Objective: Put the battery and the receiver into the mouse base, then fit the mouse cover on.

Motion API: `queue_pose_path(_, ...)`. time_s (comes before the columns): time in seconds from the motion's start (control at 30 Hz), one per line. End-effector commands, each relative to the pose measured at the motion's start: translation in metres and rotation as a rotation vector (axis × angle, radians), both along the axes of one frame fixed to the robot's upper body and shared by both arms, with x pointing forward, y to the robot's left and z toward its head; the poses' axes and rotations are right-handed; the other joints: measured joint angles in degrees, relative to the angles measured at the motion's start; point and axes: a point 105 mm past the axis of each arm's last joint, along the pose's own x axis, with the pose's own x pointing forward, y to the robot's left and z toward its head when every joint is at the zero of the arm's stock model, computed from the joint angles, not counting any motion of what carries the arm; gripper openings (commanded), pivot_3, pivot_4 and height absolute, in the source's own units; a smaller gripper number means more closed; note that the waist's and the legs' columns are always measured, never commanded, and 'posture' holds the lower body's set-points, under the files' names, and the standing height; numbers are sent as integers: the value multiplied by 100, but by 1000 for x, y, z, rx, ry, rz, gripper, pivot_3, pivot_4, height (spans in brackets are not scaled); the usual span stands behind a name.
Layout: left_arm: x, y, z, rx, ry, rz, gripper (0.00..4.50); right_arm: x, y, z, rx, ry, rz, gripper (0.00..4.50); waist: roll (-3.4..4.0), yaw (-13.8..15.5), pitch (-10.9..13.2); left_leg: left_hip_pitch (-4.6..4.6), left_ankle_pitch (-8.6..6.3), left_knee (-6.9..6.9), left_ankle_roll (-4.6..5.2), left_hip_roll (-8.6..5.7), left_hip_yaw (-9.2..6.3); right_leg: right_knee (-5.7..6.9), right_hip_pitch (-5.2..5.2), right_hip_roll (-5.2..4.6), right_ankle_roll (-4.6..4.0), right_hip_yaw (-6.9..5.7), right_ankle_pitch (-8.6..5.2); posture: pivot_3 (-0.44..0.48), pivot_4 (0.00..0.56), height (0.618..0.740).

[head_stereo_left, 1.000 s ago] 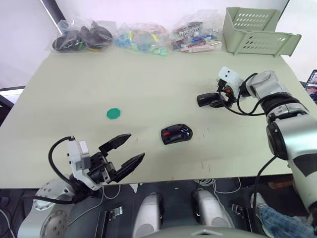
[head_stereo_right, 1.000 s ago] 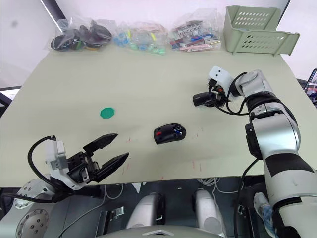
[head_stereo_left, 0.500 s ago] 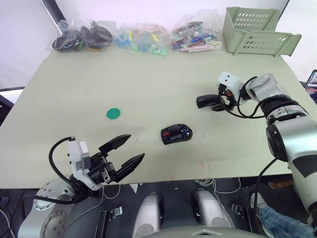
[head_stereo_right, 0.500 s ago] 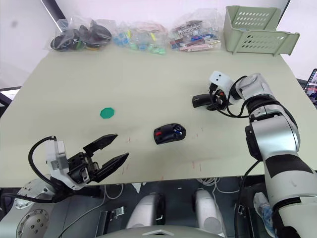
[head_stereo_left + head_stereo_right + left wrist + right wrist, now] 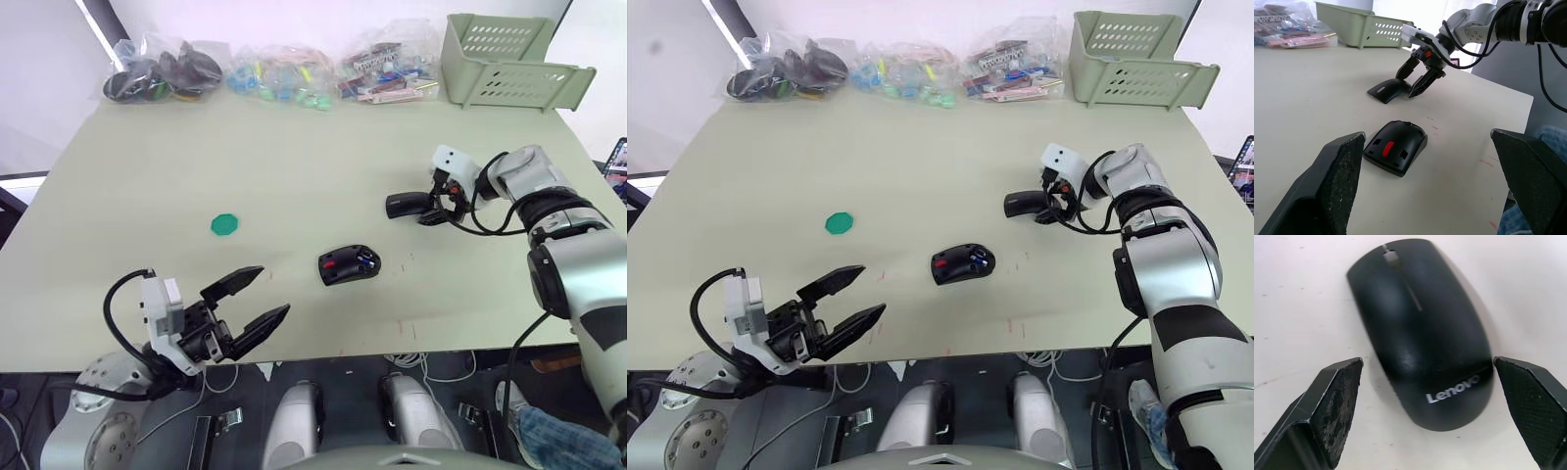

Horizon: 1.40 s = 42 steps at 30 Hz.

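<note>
The base's red patch [image 5: 331, 263] should show through when I lower the mouse cover, because the cover has a pale open slot [image 5: 1391, 256] at its front.
The mouse base [image 5: 348, 265] lies open side up near the table's middle, with a red patch and a small blue piece, the battery [image 5: 365, 260], in its hollow. I cannot make out the receiver. The glossy black mouse cover [image 5: 402, 205] rests on the table to the base's far right. My right gripper [image 5: 425, 210] is open at the cover's right end, and in the right wrist view its fingers [image 5: 1332, 406] stand wide on either side of the cover [image 5: 1425, 333], the right one touching its edge. My left gripper [image 5: 272, 291] hovers open and holds nothing at the near edge, left of the base [image 5: 1396, 147].
A green disc [image 5: 225, 224] lies on the left of the table. Clear bags of small parts [image 5: 162, 73] [image 5: 387, 70] line the far edge. A pale green basket [image 5: 509, 59] stands at the far right corner.
My right gripper and the mouse cover have shifted slightly left and nearer. My left gripper has edged a little to the right.
</note>
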Motion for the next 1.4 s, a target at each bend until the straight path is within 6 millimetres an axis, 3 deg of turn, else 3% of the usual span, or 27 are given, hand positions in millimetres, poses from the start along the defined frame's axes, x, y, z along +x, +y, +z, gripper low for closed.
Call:
queue_pose_path(0.03,-1,0,4,8,-23,-11,4500,2,-2,12,-9,-33,13,3962,0,0,0,0,0,0,0,0,0,0,0,0,0,0,0,0,150,740)
queue_pose_path(0.1,-1,0,4,8,-22,-10,4500,3,-2,13,-17,-40,15,3111,0,0,0,0,0,0,0,0,0,0,0,0,0,0,0,0,150,740)
queue_pose_path(0.6,-2,-1,2,14,-20,-21,4500,6,-7,16,-9,-62,-16,3111,0,0,0,0,0,0,0,0,0,1,0,0,0,0,0,0,150,740)
queue_pose_path(0.87,-3,-3,0,13,-23,-14,4500,11,-19,22,27,-52,-158,3111,0,2,0,0,0,0,0,0,0,1,0,0,-2,0,-1,0,150,740)
queue_pose_path(1.07,-4,-6,-2,5,-23,-10,4500,8,-31,30,183,25,-350,3111,-1,10,-1,-1,0,0,0,0,1,1,0,-3,-2,1,-1,0,150,740)
queue_pose_path(1.17,-1,-6,-2,2,-25,-15,4500,-2,-48,22,192,21,-497,3111,-2,35,-3,-1,0,1,0,0,-4,2,0,-2,-1,-1,-1,0,150,740)
queue_pose_path(1.3,3,-8,-2,-1,-21,-38,4500,-26,-53,17,256,27,-630,3111,8,75,-3,-5,0,1,0,-4,-1,6,-5,-3,7,1,2,0,150,740)
queue_pose_path(1.4,9,-9,-2,-1,-20,-64,4500,-42,-52,25,341,-9,-705,3111,3,129,-6,-5,0,1,0,-1,-15,7,-2,5,8,-11,2,0,150,740)
